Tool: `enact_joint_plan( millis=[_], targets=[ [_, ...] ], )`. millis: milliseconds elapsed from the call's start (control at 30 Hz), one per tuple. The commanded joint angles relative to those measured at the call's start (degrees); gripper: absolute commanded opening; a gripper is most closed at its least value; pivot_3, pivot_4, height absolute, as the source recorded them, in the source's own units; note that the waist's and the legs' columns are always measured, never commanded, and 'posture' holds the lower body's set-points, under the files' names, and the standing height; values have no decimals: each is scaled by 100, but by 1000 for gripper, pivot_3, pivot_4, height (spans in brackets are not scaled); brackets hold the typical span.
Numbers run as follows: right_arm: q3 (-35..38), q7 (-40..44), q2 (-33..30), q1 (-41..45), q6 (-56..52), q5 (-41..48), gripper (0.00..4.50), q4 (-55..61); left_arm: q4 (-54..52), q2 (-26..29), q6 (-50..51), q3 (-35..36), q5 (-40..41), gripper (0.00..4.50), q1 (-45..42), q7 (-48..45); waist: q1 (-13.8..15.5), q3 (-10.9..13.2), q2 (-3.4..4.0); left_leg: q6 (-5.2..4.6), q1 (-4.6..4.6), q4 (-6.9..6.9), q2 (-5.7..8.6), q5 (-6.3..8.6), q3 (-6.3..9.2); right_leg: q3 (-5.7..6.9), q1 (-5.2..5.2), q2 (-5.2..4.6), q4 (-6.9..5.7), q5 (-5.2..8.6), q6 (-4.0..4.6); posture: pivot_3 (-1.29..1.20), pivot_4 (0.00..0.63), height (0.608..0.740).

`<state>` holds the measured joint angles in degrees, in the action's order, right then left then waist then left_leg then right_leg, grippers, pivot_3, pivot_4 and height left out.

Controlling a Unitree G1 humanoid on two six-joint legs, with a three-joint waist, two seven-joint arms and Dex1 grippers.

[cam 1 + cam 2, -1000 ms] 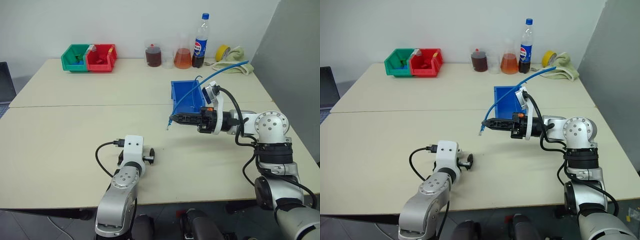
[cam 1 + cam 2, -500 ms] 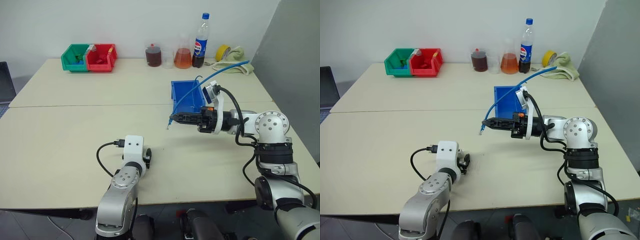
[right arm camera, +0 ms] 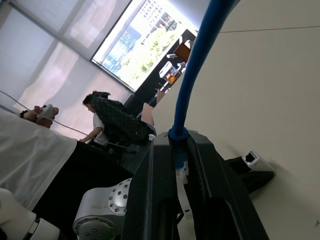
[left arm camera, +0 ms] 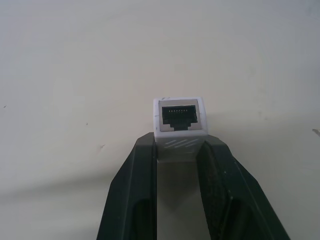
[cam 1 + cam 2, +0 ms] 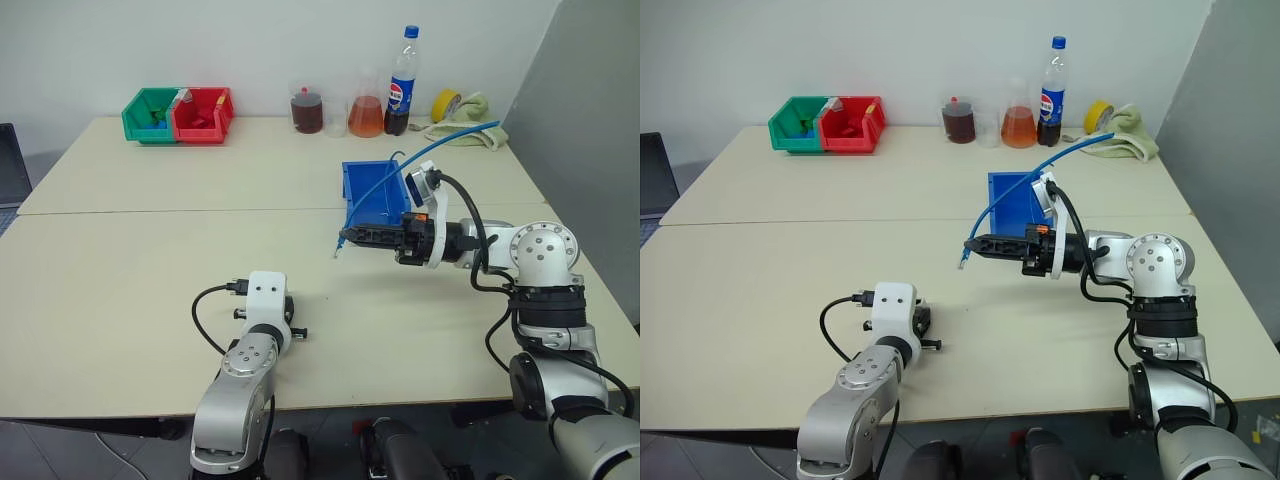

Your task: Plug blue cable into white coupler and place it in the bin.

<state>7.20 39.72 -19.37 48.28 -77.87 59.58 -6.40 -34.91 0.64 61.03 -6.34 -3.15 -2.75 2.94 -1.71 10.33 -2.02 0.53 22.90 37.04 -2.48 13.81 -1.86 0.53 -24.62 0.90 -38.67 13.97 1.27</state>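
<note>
The white coupler (image 4: 180, 119) is under my left gripper's wrist, a long way from the blue cable's plug, so my left gripper should swing the socket around to sit under that plug (image 5: 337, 251).
The white coupler (image 4: 179, 117) lies on the cream table (image 5: 150, 250), dark socket facing toward the wrist, and my left gripper (image 4: 179, 146) is shut on its sides. From the head, that gripper (image 5: 291, 325) sits low near the table's front edge. My right gripper (image 5: 349, 237) hovers level above the table, pointing left, shut on the blue cable (image 5: 440, 140) just behind its plug (image 5: 337, 252). The cable arcs back over the bright-blue bin (image 5: 372, 190), which stands right behind the right gripper. The right wrist view catches the coupler (image 3: 251, 158) in the left fingers.
A green bin (image 5: 150, 113) and a red bin (image 5: 205, 113) stand at the far left. Two flasks (image 5: 307, 110), a cola bottle (image 5: 401, 85), yellow tape (image 5: 445, 103) and a cloth (image 5: 470, 125) line the back. A person (image 3: 112, 120) shows in the right wrist view.
My left gripper's fingers have come together from wide open onto the white coupler. The right arm and the cable have stayed still.
</note>
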Motion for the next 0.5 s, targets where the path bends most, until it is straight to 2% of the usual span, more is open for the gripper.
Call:
enact_joint_plan(
  millis=[33,200,333,500],
  targets=[
    [106,48,-13,141,116,10,78,73,7,418,-148,157,122,781,-123,-401,-1,0,0,0,0,0,0,0,0,0,0,0,0,0,0,0,150,740],
    [75,107,-50,181,172,-35,78,37,422,1911,-832,573,969,781,-714,-2272,0,1,1,0,-2,0,-7,0,8,12,-4,6,-6,0,1,0,150,740],
    [-2,205,-98,236,311,-128,78,12,1024,2958,-1521,773,1892,781,-1175,-4184,0,1,2,0,-1,-2,-4,0,2,9,-4,5,1,1,2,0,150,740],
    [-109,358,-136,286,484,-287,78,70,1388,3684,-2106,519,2811,781,-1529,-6211,2,3,4,-2,13,-10,-1,2,-2,5,-7,2,27,1,3,0,150,740]
  ],
)
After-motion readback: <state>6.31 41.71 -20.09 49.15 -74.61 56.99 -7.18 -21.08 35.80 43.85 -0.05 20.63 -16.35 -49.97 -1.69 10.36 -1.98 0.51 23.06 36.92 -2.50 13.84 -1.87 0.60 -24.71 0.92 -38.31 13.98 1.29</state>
